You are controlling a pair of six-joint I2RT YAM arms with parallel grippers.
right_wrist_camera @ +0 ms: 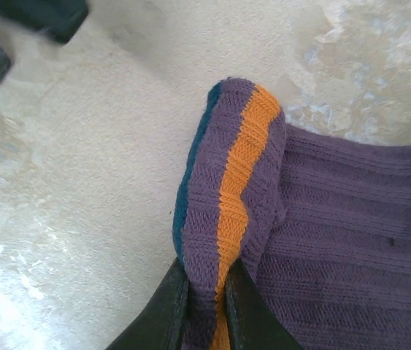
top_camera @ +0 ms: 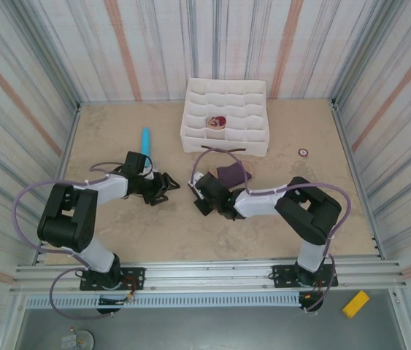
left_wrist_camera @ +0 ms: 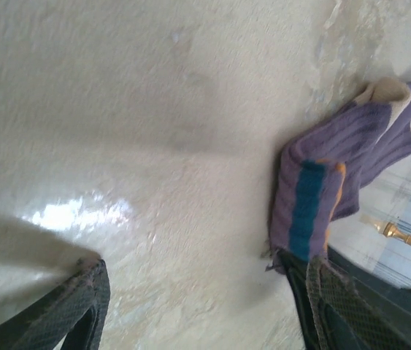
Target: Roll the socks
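Observation:
The robot's right gripper alone holds down the striped cuff's fold (right_wrist_camera: 223, 240), so the left gripper should clamp the fold's loose length (left_wrist_camera: 306, 200) before the right gripper grips anew.
The dark purple sock (top_camera: 228, 173) with orange and teal stripes lies mid-table. My right gripper (right_wrist_camera: 205, 310) is shut on its striped cuff (right_wrist_camera: 227, 182), which stands pinched up between the jaws. My left gripper (top_camera: 166, 186) is open just left of the sock with only bare table between its fingers (left_wrist_camera: 81, 306). In the left wrist view the purple sock (left_wrist_camera: 336, 189) lies to the right, beside one fingertip, not between the jaws. A beige and maroon sock (top_camera: 216, 122) sits bunched in a compartment of the white divider box (top_camera: 190, 117).
A light-blue cylinder (top_camera: 145, 141) lies behind the left gripper. A small round ring (top_camera: 303, 152) sits to the right of the box. Striped walls close in the table on three sides. A yellow block (top_camera: 355, 303) lies off the table at the near right.

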